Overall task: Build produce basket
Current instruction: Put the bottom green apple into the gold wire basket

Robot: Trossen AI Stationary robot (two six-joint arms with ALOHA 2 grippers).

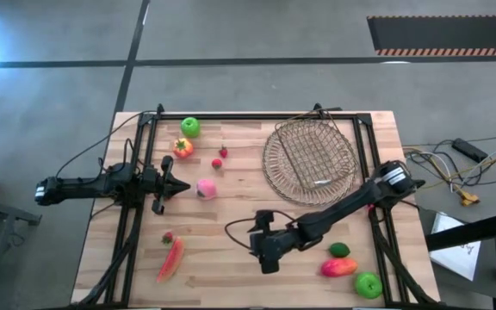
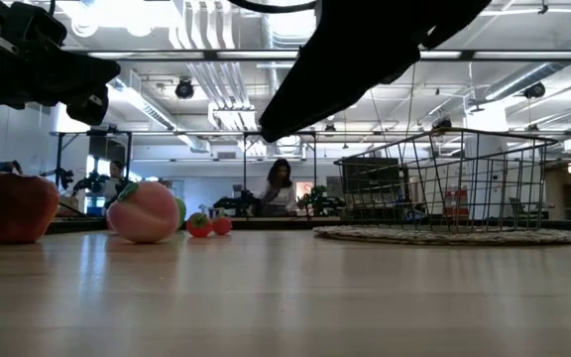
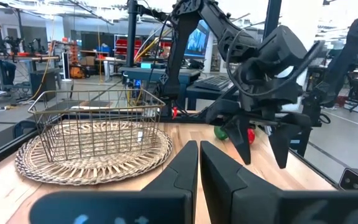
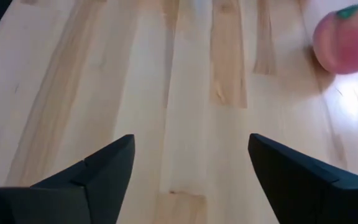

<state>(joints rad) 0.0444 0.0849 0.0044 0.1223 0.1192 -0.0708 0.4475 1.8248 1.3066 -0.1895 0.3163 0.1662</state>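
Note:
I should now move my open right gripper toward the near green apple until its fingers are on both sides of the apple's stem, because that apple lies clear of the red-orange fruit.
The pink peach lies on the table left of centre; it also shows in the right wrist view and the low view. My left gripper is shut and empty, raised just left of the peach; its fingers show together in the left wrist view. My right gripper is open and empty over bare table at the centre front, fingers tipped down; it also shows in the left wrist view. The round tan basket lies at the far right.
A rectangular wire basket stands on the round basket. A green apple, a tomato and two strawberries lie far left. A watermelon slice and a strawberry lie near left. A lime, a red-orange fruit and a green apple lie near right.

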